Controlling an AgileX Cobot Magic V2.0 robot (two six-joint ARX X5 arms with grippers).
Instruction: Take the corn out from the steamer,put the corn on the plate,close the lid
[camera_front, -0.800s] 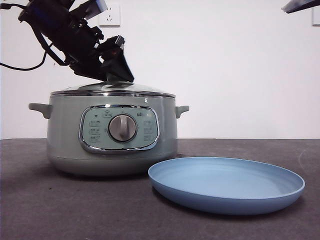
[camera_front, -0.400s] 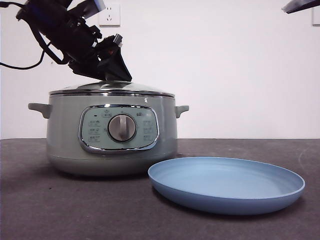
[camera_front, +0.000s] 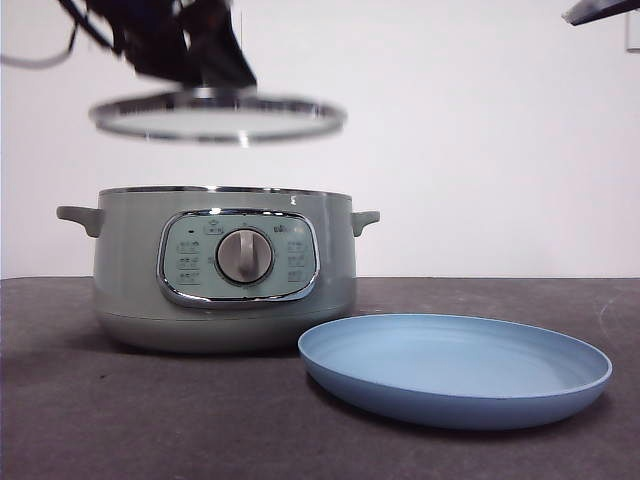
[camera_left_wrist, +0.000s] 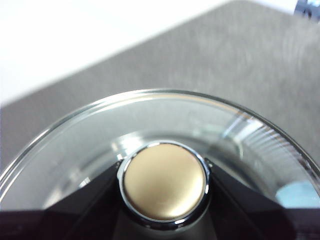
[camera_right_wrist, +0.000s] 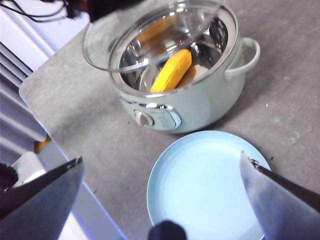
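Observation:
The orange streak (camera_right_wrist: 157, 29) on the shiny inside of the steamer (camera_front: 225, 268) is a reflection of the corn, so I expect the steamer to be empty when I lift the corn out.
My left gripper (camera_left_wrist: 164, 200) is shut on the round knob (camera_left_wrist: 164, 181) of the glass lid (camera_front: 218, 115), holding it level in the air a little above the steamer (camera_front: 225, 265). In the front view this gripper (camera_front: 205, 55) is a dark blur at the top left. The pale green steamer stands open, and the yellow corn (camera_right_wrist: 171, 70) lies inside it, seen from the right wrist view under the raised lid (camera_right_wrist: 150, 30). The light blue plate (camera_front: 455, 365) lies beside the steamer with nothing on it. High above the plate (camera_right_wrist: 205, 185), my right gripper (camera_right_wrist: 161, 160) hangs open.
The dark grey table (camera_front: 100, 420) carries the steamer and plate. A white wall with a socket is behind. The right arm shows only as a dark tip (camera_front: 600, 10) at the top right corner. The table's edge and some white gear (camera_right_wrist: 30, 165) lie left of the steamer.
The lid, resting on the steamer before, has been lifted straight up by my left gripper. Plate and steamer have stayed in place.

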